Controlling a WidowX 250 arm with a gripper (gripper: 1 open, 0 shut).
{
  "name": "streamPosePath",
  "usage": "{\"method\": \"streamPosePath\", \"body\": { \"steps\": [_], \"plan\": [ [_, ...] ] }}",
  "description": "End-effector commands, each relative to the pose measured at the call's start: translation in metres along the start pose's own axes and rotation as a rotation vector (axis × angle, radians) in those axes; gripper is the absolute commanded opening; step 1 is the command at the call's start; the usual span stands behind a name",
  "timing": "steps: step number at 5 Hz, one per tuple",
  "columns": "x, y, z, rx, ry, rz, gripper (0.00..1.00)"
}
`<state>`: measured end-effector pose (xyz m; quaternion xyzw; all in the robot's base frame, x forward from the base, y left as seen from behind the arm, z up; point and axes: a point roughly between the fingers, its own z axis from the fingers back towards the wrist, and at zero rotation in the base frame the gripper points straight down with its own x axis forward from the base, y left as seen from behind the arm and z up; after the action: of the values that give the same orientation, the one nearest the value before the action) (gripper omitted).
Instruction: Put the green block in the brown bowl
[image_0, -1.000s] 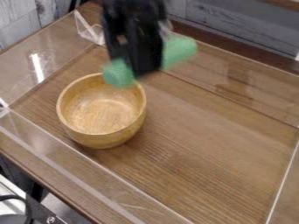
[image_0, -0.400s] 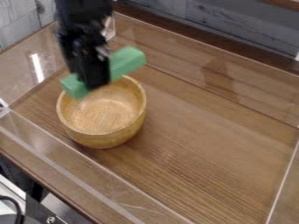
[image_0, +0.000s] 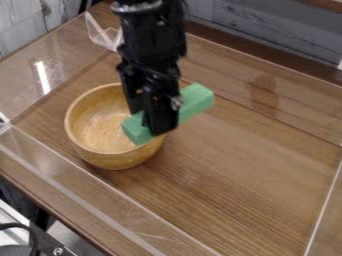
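The green block hangs across the brown bowl's rim, so the robot's gripper should first move the block over the bowl's middle and then lower it.
The green block is a bright green bar held tilted in the air, its lower end over the right rim of the brown bowl. My black gripper comes down from above and is shut on the block's middle, hiding part of it. The round light-brown wooden bowl sits on the table at the left, and its inside holds nothing I can see.
The wooden table top is enclosed by low clear plastic walls along the front and sides. A grey plank wall runs behind the table.
The gripper and block swung left over the bowl's far-left side. They have since moved right and lower, to the bowl's right rim. The block stays gripped throughout.
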<state>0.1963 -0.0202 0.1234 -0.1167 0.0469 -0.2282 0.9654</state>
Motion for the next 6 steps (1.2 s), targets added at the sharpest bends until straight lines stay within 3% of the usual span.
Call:
{"method": "streamPosePath", "body": {
  "steps": [1, 5, 6],
  "plan": [
    [0.01, -0.013, 0.003, 0.027, -0.033, -0.005, 0.0],
    [0.006, -0.001, 0.003, 0.056, -0.081, 0.034, 0.0],
    [-0.001, 0.009, 0.007, 0.059, -0.089, 0.045, 0.0]
  ]
}}
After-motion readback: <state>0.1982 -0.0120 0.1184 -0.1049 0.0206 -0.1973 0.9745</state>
